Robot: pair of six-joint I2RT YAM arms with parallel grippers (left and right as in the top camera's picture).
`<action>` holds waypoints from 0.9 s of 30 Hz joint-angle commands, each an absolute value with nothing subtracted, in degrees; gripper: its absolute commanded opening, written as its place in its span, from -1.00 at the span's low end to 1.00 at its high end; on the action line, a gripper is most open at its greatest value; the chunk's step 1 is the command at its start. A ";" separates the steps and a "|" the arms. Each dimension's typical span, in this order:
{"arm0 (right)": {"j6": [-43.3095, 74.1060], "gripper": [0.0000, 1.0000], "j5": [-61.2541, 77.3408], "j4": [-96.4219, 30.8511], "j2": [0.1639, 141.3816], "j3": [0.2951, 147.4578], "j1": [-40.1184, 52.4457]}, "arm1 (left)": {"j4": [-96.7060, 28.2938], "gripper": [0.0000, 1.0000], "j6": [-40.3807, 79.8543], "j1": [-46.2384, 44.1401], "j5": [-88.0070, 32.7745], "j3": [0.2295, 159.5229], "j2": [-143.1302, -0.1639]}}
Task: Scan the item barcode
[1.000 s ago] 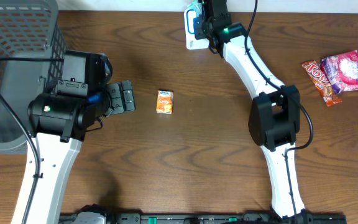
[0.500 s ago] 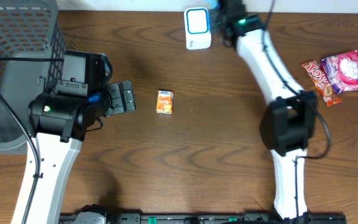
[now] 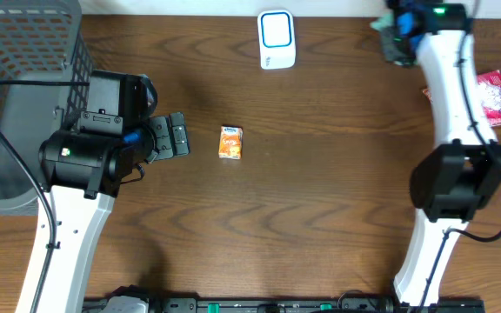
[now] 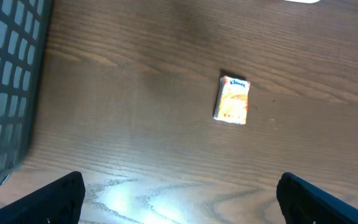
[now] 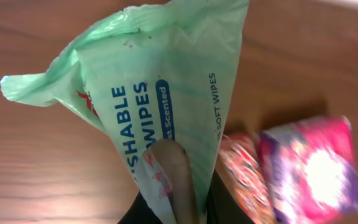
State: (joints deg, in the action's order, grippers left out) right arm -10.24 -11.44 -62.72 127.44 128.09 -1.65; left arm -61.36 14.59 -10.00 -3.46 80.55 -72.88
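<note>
My right gripper should keep moving the pale green wipes (image 5: 166, 81) in its fingers to the free wood beside the pink snack pack and let go of the wipes there.
My right gripper (image 3: 396, 33) is shut on a pale green pack of flushable wipes (image 5: 160, 81), held above the table's far right, to the right of the white and blue barcode scanner (image 3: 277, 39). In the right wrist view the pack fills the frame and hangs from the jaws (image 5: 179, 208). A small orange tissue pack (image 3: 230, 142) lies flat at mid-table. My left gripper (image 3: 178, 136) stands open just left of it, nothing between its dark fingers (image 4: 55, 199). The tissue pack (image 4: 232, 99) shows ahead of it in the left wrist view.
A grey mesh basket (image 3: 16, 87) stands at the far left, its wall (image 4: 5, 93) close to my left gripper. A pink snack pack (image 3: 497, 96) and a red one (image 5: 244, 174) lie at the right edge, to the right of the held wipes.
My right arm has swung from the scanner to the far right, carrying the wipes pack with it. The left arm and the orange tissue pack have not moved.
</note>
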 commanded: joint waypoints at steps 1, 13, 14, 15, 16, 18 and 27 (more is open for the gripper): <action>-12.01 -0.98 -12.12 -65.39 127.52 128.01 -7.01 | -61.47 0.96 14.26 -9.93 -2.72 80.47 -72.99; 34.89 -0.97 -12.10 -73.73 127.52 127.68 -24.03 | -61.47 0.96 14.26 -9.93 -2.72 80.47 -72.99; 38.68 -0.97 -12.10 -74.74 127.52 127.68 -25.26 | -61.47 0.96 14.26 -9.93 -2.72 80.47 -72.99; 41.12 -0.97 -12.10 -75.57 127.52 127.68 -26.17 | -61.47 0.96 14.24 -9.93 -2.72 80.47 -72.99; 43.51 -0.97 -12.10 -76.36 127.52 127.66 -27.22 | -61.47 0.96 14.26 -9.93 -2.72 80.47 -72.99; 45.43 -0.97 -12.10 -77.28 127.52 127.66 -28.82 | -61.47 0.96 14.26 -9.93 -2.72 80.47 -72.99; 46.04 -0.97 -12.14 -77.01 127.61 126.06 -31.94 | -61.47 0.96 14.26 -9.93 -2.72 80.47 -72.99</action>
State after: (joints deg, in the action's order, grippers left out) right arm 43.18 -11.51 -77.41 127.44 127.46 -31.68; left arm -61.34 14.59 -10.00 -3.44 80.55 -72.88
